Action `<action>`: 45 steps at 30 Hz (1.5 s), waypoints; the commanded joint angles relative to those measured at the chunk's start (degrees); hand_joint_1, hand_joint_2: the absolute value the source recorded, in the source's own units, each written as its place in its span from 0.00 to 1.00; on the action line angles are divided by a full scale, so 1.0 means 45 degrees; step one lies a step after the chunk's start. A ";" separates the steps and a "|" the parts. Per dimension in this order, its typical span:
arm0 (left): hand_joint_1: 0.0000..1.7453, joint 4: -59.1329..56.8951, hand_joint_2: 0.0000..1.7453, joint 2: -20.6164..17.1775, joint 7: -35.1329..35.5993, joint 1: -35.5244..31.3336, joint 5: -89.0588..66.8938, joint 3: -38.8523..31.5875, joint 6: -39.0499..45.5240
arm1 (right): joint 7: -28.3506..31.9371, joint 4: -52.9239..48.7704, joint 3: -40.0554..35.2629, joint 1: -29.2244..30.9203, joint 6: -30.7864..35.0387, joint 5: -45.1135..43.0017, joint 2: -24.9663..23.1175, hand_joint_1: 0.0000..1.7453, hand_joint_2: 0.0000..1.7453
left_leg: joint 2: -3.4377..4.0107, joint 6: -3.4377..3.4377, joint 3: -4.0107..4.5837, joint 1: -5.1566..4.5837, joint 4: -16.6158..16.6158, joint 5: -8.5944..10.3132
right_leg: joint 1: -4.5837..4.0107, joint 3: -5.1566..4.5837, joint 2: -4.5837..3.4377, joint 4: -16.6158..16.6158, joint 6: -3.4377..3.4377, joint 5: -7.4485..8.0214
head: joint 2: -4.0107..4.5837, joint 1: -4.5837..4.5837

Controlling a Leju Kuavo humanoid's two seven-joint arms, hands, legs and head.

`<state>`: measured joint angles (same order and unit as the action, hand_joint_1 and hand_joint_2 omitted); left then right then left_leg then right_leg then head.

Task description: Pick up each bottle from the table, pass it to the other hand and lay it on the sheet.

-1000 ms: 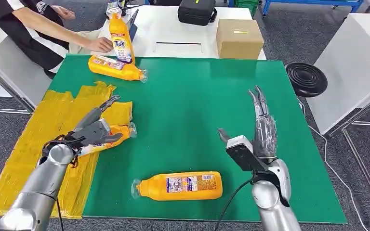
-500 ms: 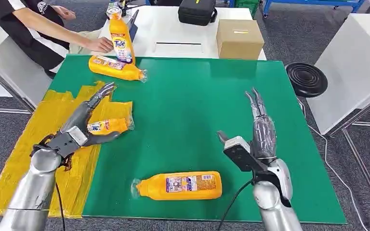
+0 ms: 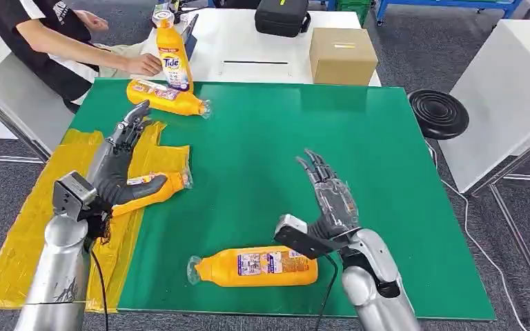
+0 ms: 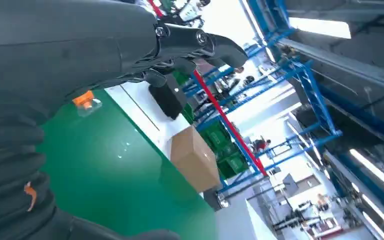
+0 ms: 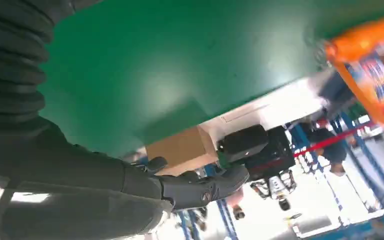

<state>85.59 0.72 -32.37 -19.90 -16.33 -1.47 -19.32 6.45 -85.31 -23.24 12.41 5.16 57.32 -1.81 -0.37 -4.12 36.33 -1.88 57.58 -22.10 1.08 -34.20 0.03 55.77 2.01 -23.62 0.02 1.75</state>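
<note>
The orange bottle (image 3: 257,267) near the mat's front edge has the small-print label (image 3: 260,263) facing up, so a hidden blue and white label will come into view when the robot turns the bottle.
An orange bottle (image 3: 159,186) lies on the right edge of the yellow sheet (image 3: 41,207), cap toward the green mat (image 3: 269,138). My left hand (image 3: 114,169) hovers over its base end with fingers spread and pointing away; its thumb lies close along the bottle. A second orange bottle (image 3: 259,266) lies near the mat's front edge. My right hand (image 3: 328,203) is open just behind it, holding nothing. A third bottle (image 3: 165,97) lies at the mat's far left. The right wrist view shows an orange bottle (image 5: 375,75) past my fingers (image 5: 200,187).
A person at the back left holds an upright Tide bottle (image 3: 173,58) on the white table. A cardboard box (image 3: 342,55) and a black case (image 3: 282,15) stand there too. A black stool (image 3: 439,112) is off the mat's right edge.
My left hand has risen higher above the bottle on the sheet and drawn back to the left with its fingers raised. My right hand has swung left and nearer to the front bottle.
</note>
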 commanded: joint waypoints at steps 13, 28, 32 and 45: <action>0.00 -0.3857 1.00 0.0662 0.1149 -0.0796 0.0752 -0.0685 0.1260 | 0.0812 0.0951 -0.4643 0.1636 -0.1494 0.1465 0.1591 0.00 1.00 | 0.0006 0.0093 -0.0068 0.0020 -0.0025 -0.0008 | -0.0012 0.0049 -0.0002 -0.0037 -0.0036 0.0000 | 0.0000 0.0000; 0.00 -0.3984 1.00 0.0419 0.1580 -0.0547 0.1195 -0.1582 0.1408 | -0.0223 0.0119 -0.2703 -0.1801 -0.0404 0.1596 0.2393 0.00 1.00 | -0.0035 0.0059 -0.0046 0.0015 -0.0021 -0.0008 | -0.0010 0.0035 0.0036 -0.0033 -0.0023 -0.0013 | 0.0000 -0.0010; 0.00 -0.4215 1.00 0.0473 0.1613 -0.0641 0.1181 -0.1513 0.1431 | -0.0530 -0.0042 -0.2427 -0.2214 -0.0453 0.1965 0.2325 0.00 1.00 | -0.0020 0.0062 -0.0032 0.0010 -0.0013 -0.0014 | -0.0007 0.0018 0.0019 -0.0021 -0.0022 -0.0011 | 0.0000 -0.0005; 0.00 -0.5076 1.00 0.0592 0.1482 -0.0906 0.1183 -0.1333 0.1457 | -0.0955 -0.0364 -0.2025 -0.3430 -0.0440 0.2607 0.2174 0.00 1.00 | -0.0015 0.0121 -0.0060 0.0024 -0.0022 -0.0029 | -0.0013 0.0024 0.0027 -0.0037 -0.0046 -0.0018 | 0.0000 -0.0005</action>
<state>68.22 3.32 -25.73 -21.29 -10.82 -7.25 -12.68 2.43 -86.88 -33.49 -2.18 3.34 68.98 8.11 -0.32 -4.02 36.36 -1.87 57.58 -22.18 1.11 -34.46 0.03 55.73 1.99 -23.64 0.02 1.73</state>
